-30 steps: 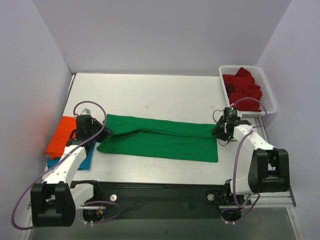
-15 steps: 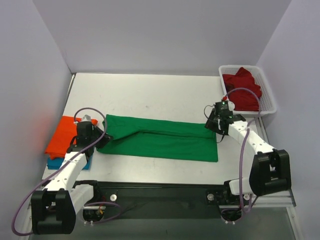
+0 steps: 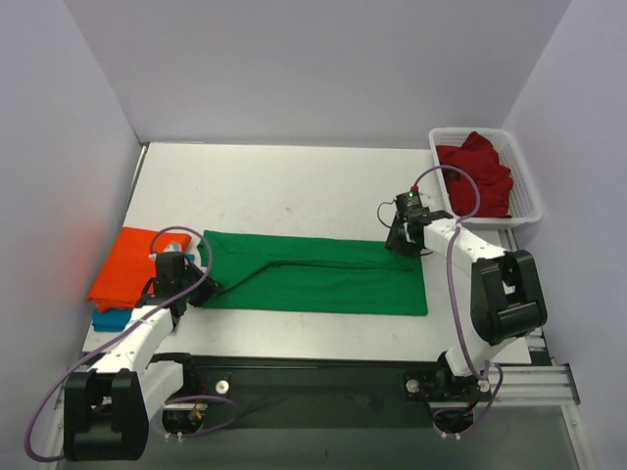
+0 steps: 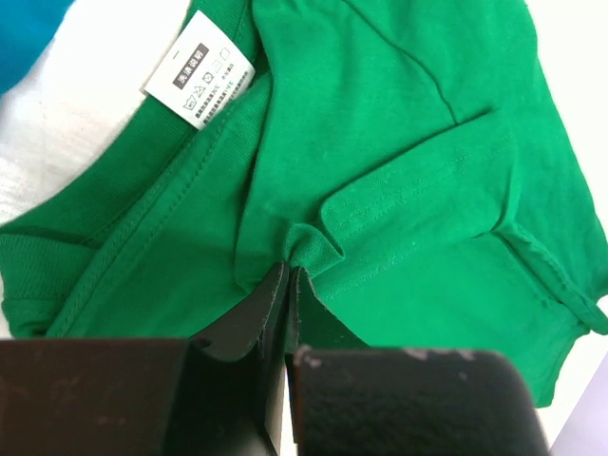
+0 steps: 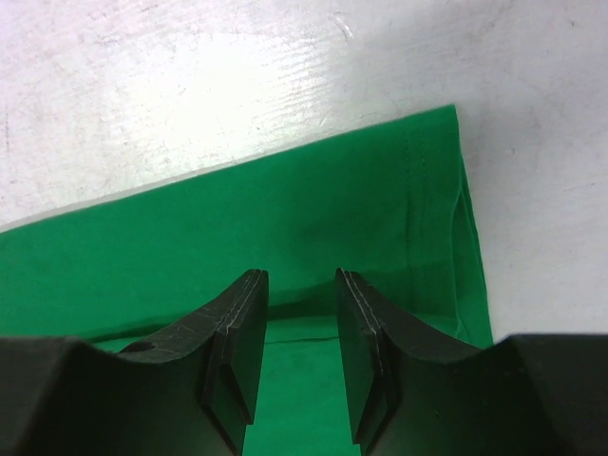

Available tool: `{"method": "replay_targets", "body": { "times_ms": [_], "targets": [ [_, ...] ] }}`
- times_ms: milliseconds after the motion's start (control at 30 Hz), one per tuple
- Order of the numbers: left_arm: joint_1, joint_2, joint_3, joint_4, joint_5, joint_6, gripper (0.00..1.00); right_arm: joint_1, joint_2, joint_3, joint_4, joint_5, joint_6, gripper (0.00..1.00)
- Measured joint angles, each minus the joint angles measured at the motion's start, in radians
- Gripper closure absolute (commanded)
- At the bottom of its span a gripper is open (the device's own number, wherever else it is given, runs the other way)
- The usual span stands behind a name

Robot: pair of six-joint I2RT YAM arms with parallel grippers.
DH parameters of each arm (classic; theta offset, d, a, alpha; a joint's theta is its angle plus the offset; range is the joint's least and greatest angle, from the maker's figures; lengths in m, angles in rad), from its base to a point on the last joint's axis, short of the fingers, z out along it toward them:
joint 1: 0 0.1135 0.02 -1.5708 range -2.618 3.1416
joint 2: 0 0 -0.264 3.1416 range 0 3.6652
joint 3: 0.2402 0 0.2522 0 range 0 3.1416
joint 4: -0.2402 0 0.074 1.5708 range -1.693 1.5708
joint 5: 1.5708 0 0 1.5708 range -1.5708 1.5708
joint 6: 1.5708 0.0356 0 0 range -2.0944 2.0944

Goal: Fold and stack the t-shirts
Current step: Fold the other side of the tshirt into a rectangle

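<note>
The green t-shirt is lying crosswise with the robot's left gripper at its collar end [image 3: 217, 253], so next the left gripper opens, grabs the middle fold [image 3: 275, 262] and turns the t-shirt.
The bright green t-shirt [image 3: 313, 274] lies folded into a long band across the table's front. My left gripper [image 3: 201, 287] is shut on a pinch of the green t-shirt [image 4: 399, 171] near its collar and white care label [image 4: 201, 68]. My right gripper [image 3: 402, 240] is open above the shirt's far right corner, its jaws apart over green cloth [image 5: 190, 256] with nothing between them. The orange t-shirt [image 3: 125, 264] lies folded on the blue t-shirt [image 3: 113, 318] at the left edge. The dark red t-shirt [image 3: 477, 173] is bunched in the basket.
The white mesh basket [image 3: 524, 176] stands at the back right by the wall. White table surface [image 3: 294, 186] stretches behind the green shirt. Walls close in on the left, back and right.
My left gripper has pulled the shirt's left end toward the front edge. My right gripper has moved left and back, from beside the shirt's right end to over its far right corner.
</note>
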Motion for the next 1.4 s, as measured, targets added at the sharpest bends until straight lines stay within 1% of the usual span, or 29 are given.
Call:
{"method": "replay_targets", "body": {
  "times_ms": [200, 567, 667, 800, 867, 900, 933, 1000, 1100, 1133, 1233, 1367, 1400],
  "targets": [
    [0.000, 0.000, -0.008, 0.005, 0.000, -0.002, 1.00, 0.013, -0.018, -0.080, 0.028, 0.002, 0.005, 0.66],
    [0.000, 0.006, -0.008, 0.018, 0.000, -0.002, 1.00, 0.019, -0.158, -0.216, 0.038, -0.002, 0.028, 0.67],
    [0.000, 0.010, -0.008, 0.033, 0.007, -0.002, 0.94, 0.019, -0.169, -0.222, 0.039, -0.003, 0.028, 0.67],
    [0.000, 0.010, -0.010, 0.063, 0.035, -0.002, 0.81, 0.024, -0.171, -0.221, 0.040, -0.009, 0.028, 0.67],
    [0.000, 0.009, -0.010, 0.069, 0.045, -0.001, 0.78, 0.037, -0.172, -0.215, 0.035, -0.010, 0.028, 0.66],
    [0.000, 0.008, -0.010, 0.069, 0.047, -0.002, 0.77, 0.048, -0.172, -0.206, 0.027, -0.009, 0.028, 0.67],
    [0.000, 0.005, -0.010, 0.068, 0.049, -0.002, 0.73, 0.061, -0.172, -0.192, 0.020, -0.009, 0.027, 0.67],
    [0.000, -0.009, -0.010, 0.064, 0.048, -0.002, 0.71, 0.092, -0.172, -0.151, 0.007, -0.008, 0.027, 0.66],
    [0.000, -0.055, -0.010, 0.057, 0.048, -0.002, 0.62, 0.142, -0.158, -0.066, 0.006, -0.005, 0.020, 0.66],
    [0.000, -0.072, -0.009, 0.054, 0.048, -0.002, 0.57, 0.157, -0.145, -0.036, 0.004, -0.005, 0.015, 0.66],
    [0.000, -0.111, -0.006, 0.036, 0.039, -0.005, 0.55, 0.201, -0.079, 0.067, -0.004, -0.004, 0.001, 0.66],
    [0.000, -0.138, 0.007, 0.003, 0.020, -0.010, 0.55, 0.273, 0.055, 0.220, -0.011, -0.008, -0.011, 0.67],
    [0.000, -0.138, 0.013, -0.004, 0.016, -0.011, 0.57, 0.293, 0.093, 0.263, -0.012, -0.010, -0.015, 0.66]
  ]
}}
